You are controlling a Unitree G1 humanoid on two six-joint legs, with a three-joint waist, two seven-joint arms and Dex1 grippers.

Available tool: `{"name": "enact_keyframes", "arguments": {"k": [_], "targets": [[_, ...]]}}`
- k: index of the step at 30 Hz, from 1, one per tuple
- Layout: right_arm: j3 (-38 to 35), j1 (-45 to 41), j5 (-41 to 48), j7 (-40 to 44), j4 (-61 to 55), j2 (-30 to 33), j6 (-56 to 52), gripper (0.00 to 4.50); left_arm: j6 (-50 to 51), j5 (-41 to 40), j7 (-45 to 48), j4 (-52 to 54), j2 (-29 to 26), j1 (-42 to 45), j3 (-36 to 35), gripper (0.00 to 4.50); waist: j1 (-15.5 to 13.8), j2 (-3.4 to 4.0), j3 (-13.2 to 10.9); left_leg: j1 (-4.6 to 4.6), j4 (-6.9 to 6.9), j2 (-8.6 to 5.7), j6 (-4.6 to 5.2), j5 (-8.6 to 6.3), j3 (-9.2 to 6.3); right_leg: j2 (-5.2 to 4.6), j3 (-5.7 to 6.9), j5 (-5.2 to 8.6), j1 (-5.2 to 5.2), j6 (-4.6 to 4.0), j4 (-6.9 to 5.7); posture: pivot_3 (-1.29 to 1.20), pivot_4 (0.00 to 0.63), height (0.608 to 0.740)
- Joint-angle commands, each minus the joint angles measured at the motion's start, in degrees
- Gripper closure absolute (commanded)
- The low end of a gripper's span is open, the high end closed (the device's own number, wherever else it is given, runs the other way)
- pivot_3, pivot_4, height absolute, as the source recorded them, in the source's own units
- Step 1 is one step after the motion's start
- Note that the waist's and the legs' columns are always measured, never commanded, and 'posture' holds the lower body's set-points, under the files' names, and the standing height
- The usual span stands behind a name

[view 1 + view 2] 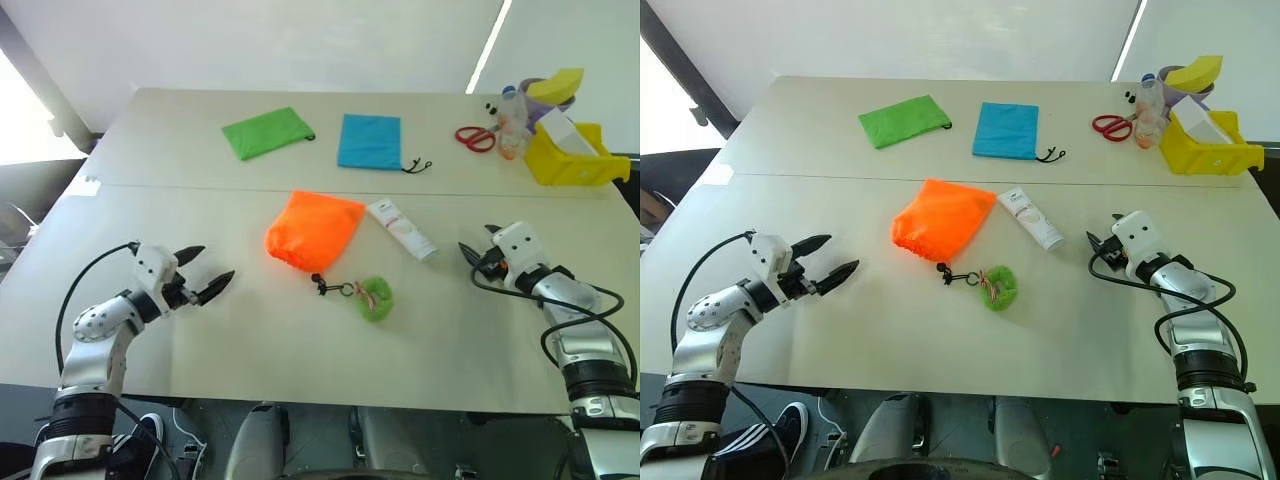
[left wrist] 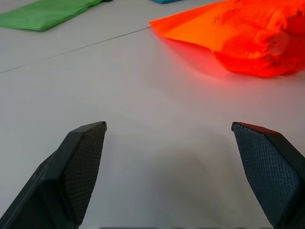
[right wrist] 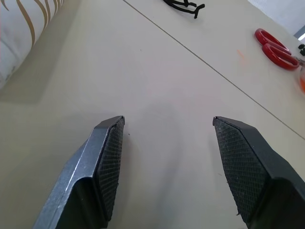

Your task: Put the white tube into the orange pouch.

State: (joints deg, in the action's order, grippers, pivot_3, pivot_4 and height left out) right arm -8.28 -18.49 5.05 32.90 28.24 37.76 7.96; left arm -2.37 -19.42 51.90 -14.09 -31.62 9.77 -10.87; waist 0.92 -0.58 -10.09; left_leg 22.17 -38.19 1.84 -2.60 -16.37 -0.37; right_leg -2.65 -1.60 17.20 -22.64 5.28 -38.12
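Observation:
The orange pouch's near edge is puckered point(image 1: 288, 260) beside the dark cord, so I expect the orange pouch's opening point(image 1: 301, 266) to arch open there as I lift that edge.
The orange pouch point(image 1: 312, 230) lies puffed up at the middle of the table, also in the left wrist view point(image 2: 238, 33). Its dark cord runs toward me to a ring and a fuzzy green pom-pom point(image 1: 375, 298). The white tube point(image 1: 402, 228) lies just right of the pouch, slanted, one end near my right gripper. My left gripper point(image 1: 215, 264) hovers open, low over the table left of the pouch, pointing toward it. My right gripper point(image 1: 475, 240) is open and empty, a short way right of the tube, whose white side point(image 3: 19, 33) shows beside its fingers point(image 3: 107, 162).
A green pouch point(image 1: 266, 132) and a blue pouch point(image 1: 370, 140) lie at the back of the table. Red scissors point(image 1: 476, 137), a small bottle point(image 1: 511, 125) and a yellow bin point(image 1: 575, 155) stand at the back right. A seam point(image 1: 200, 186) crosses the tabletop.

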Motion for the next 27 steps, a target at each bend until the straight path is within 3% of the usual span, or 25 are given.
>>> {"name": "enact_keyframes", "arguments": {"k": [1, 6, 10, 15, 22, 26, 27], "targets": [[-3.19, -0.20, 8.99, 5.07, -8.37, -1.48, -4.82, 1.42, -2.05, -0.49, 0.93, 2.73, 0.50, 2.38, 0.85, 0.00, -0.04, 0.01, -0.01, 0.00, 0.00, 0.00, 0.00, 0.00, 0.00, 0.00, 0.00, 0.00, 0.00, 0.00, 0.00, 0.00, 0.150, 0.740], [-0.14, 3.42, 18.44, 13.82, -25.18, -2.89, -13.59, 1.42, -3.43, 2.60, 1.69, 5.85, 3.01, 7.03, 7.00, 0.00, -0.23, 0.01, -0.01, 0.04, 0.00, 0.02, 0.00, 0.00, -0.04, 0.01, 0.01, 0.00, 0.00, 0.01, 0.00, 0.00, 0.150, 0.740], [3.81, 5.22, 15.76, 13.66, -32.43, -3.24, -15.81, 1.42, -4.41, 6.59, -0.37, 4.52, 5.55, 10.88, 11.25, 0.00, -0.26, 0.01, 0.00, 0.04, -0.01, -0.02, 0.00, 0.00, -0.05, 0.01, 0.02, 0.00, 0.01, 0.01, 0.02, 0.00, 0.150, 0.740], [4.53, 5.34, 14.98, 10.44, -36.38, -5.17, -17.75, 1.42, -9.44, 13.81, -3.93, 1.21, 6.70, 12.04, 15.15, 0.00, 0.03, 0.01, 0.00, 0.04, 0.00, -0.01, 0.00, 0.00, -0.04, 0.10, 0.00, 0.00, -0.03, 0.01, 0.01, 0.00, 0.150, 0.740], [3.28, 6.23, 13.74, 9.76, -35.91, -4.51, -17.31, 1.42, -8.71, 16.12, -8.10, 1.13, 7.10, 11.44, 15.32, 0.00, -0.25, 0.01, -0.01, 0.07, 0.01, -0.02, 0.00, 0.00, -0.05, 0.08, 0.01, 0.00, -0.04, 0.01, 0.01, 0.00, 0.150, 0.740], [3.81, 6.22, 12.94, 9.40, -35.53, -5.17, -16.79, 1.36, -7.43, 15.58, -9.21, 1.28, 6.40, 11.63, 14.62, 1.26, -0.23, 0.01, -0.01, 0.07, 0.00, -0.02, 0.00, 0.00, -0.06, 0.08, 0.01, 0.00, -0.04, 0.01, 0.01, 0.00, 0.150, 0.740], [3.91, 6.16, 12.78, 9.37, -35.28, -5.26, -16.63, 1.36, -6.96, 15.23, -9.45, 1.62, 6.34, 11.50, 14.37, 1.87, -0.22, 0.01, -0.01, 0.07, 0.00, -0.02, 0.00, 0.00, -0.06, 0.09, 0.01, 0.00, -0.04, 0.01, 0.01, 0.00, 0.150, 0.740]]}}
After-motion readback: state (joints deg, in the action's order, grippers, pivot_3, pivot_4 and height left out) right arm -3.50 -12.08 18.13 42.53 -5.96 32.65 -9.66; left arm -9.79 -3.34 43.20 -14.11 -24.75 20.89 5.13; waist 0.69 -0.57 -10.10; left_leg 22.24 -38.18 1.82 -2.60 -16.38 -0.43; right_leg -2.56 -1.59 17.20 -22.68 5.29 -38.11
